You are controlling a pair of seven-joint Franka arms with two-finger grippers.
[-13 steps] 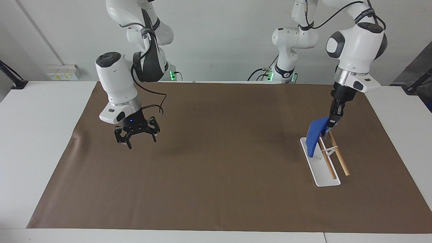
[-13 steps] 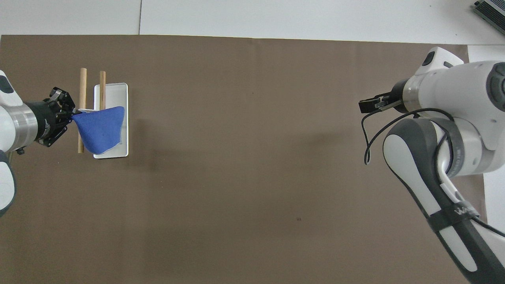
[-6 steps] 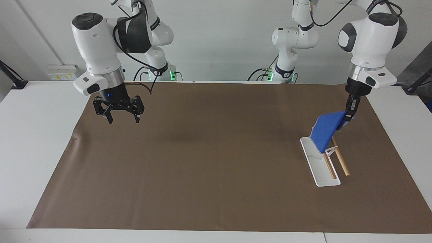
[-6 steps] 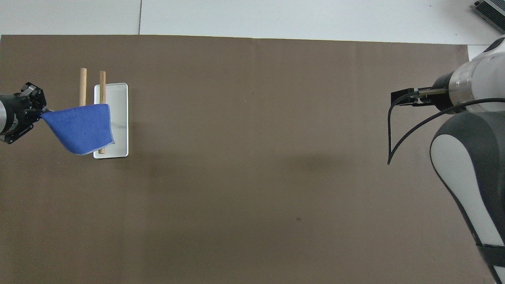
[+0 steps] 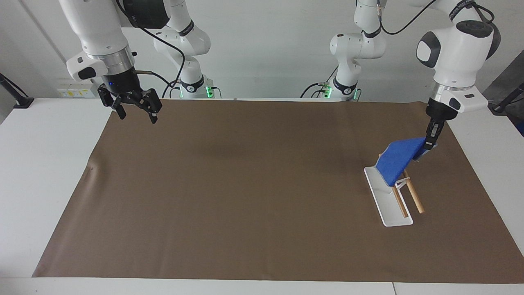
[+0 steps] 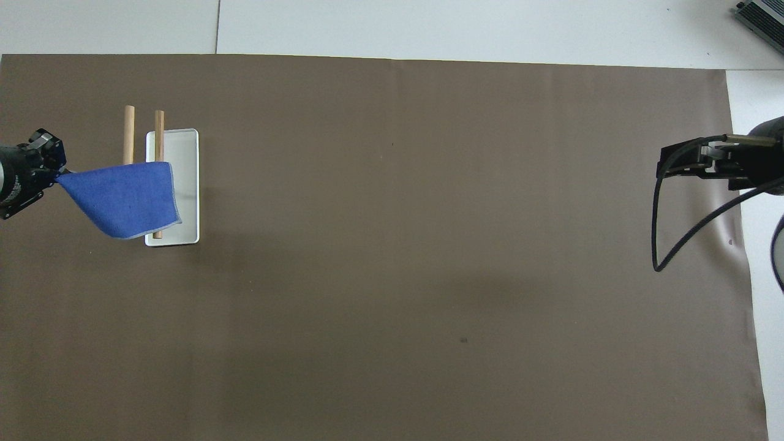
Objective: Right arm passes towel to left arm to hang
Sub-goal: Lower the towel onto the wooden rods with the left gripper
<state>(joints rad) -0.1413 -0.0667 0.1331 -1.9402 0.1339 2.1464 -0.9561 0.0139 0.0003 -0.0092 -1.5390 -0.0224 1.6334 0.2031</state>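
Note:
My left gripper should go on lowering the towel's held corner until the towel lies over both wooden bars, because the blue towel's loose end (image 6: 165,204) reaches across them.
The blue towel (image 5: 399,161) (image 6: 122,197) is stretched over the two wooden bars of a small rack (image 5: 403,192) (image 6: 128,131) on a white base (image 5: 389,215) (image 6: 184,184). My left gripper (image 5: 430,143) (image 6: 55,177) is shut on one corner of the towel and holds it up over the mat beside the rack, at the left arm's end of the table. The towel's lower part drapes across the bars. My right gripper (image 5: 137,114) (image 6: 664,165) hangs open and empty, raised over the mat's corner at the right arm's end.
A brown mat (image 5: 254,184) (image 6: 392,275) covers most of the white table (image 5: 41,164). The arm bases stand at the table's robot-side edge. A dark device (image 6: 765,21) lies at the table's corner farthest from the robots, at the right arm's end.
My left gripper has pulled the towel's corner up and outward, away from the rack, spreading the cloth over the bars. My right arm has lifted and swung back toward its own end.

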